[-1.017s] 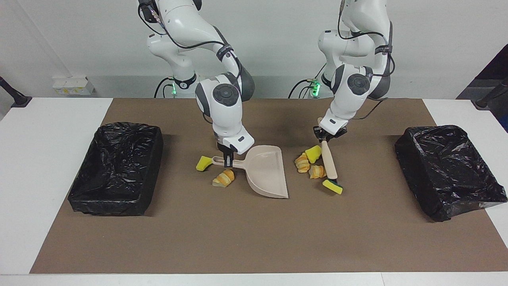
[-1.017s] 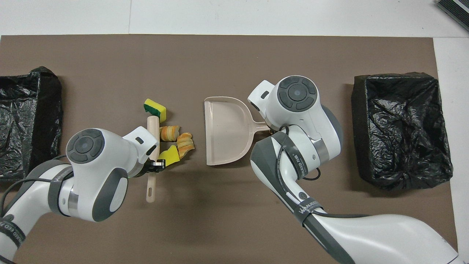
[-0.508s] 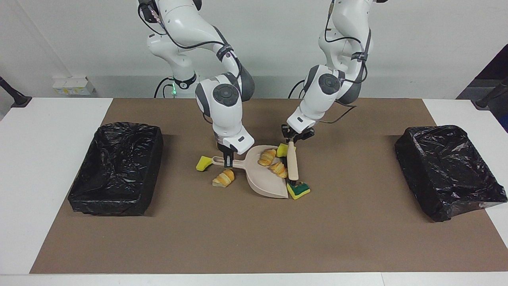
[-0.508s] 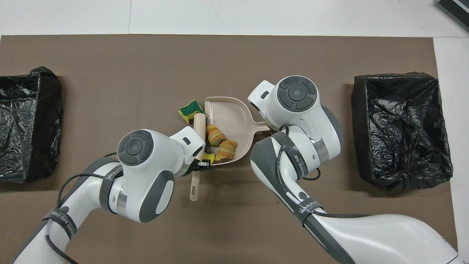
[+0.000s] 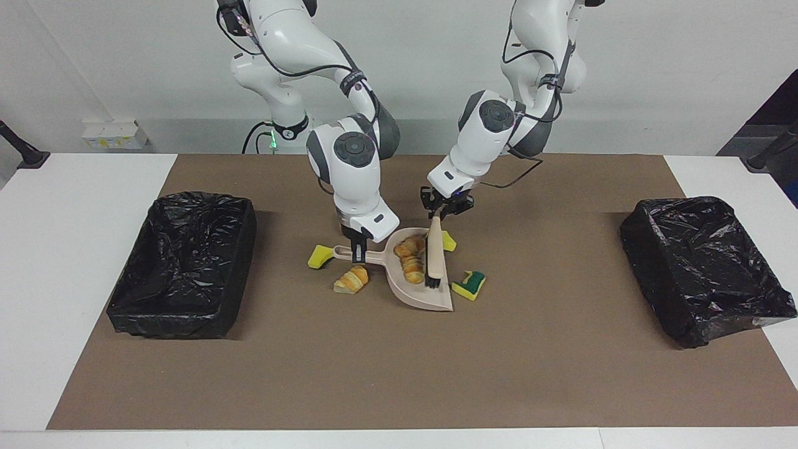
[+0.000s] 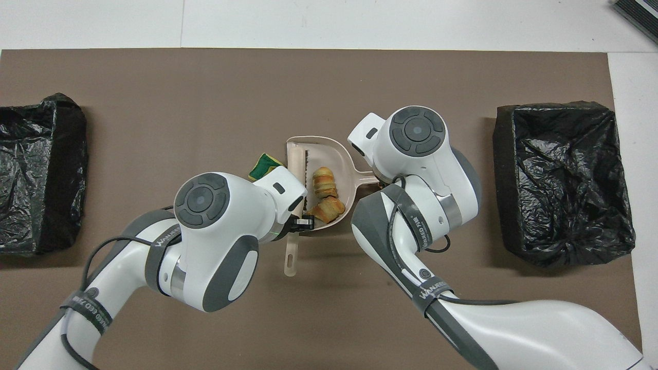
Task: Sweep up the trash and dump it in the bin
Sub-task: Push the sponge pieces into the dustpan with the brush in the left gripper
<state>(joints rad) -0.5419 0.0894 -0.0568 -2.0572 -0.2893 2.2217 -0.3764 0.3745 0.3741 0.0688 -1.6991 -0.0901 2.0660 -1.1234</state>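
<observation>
The green-faced sponge (image 5: 469, 285) is outside the pan's opening behind the brush, so the robot's left gripper should bring the brush out beyond the sponge and sweep the sponge in.
My right gripper (image 5: 358, 252) is shut on the handle of the beige dustpan (image 5: 430, 298), which rests flat on the mat. My left gripper (image 5: 444, 211) is shut on the brush (image 5: 434, 249), whose bristles stand inside the pan. Two bread pieces of the trash (image 5: 411, 257) (image 6: 325, 192) lie in the pan. A green-faced sponge (image 5: 469, 285) (image 6: 264, 164) lies just outside the pan's mouth. A yellow sponge (image 5: 448, 242) sits at the pan's rim. Another yellow sponge (image 5: 320, 256) and a bread piece (image 5: 351, 280) lie by the pan's handle.
Two bins lined with black bags stand on the brown mat, one (image 5: 181, 262) at the right arm's end and one (image 5: 704, 268) at the left arm's end. The brush handle's end (image 6: 291, 257) sticks out toward the robots.
My left arm has swept the brush toward the right arm's end, pushing two bread pieces into the dustpan. The three sponges stayed outside the pan. The right arm has not moved.
</observation>
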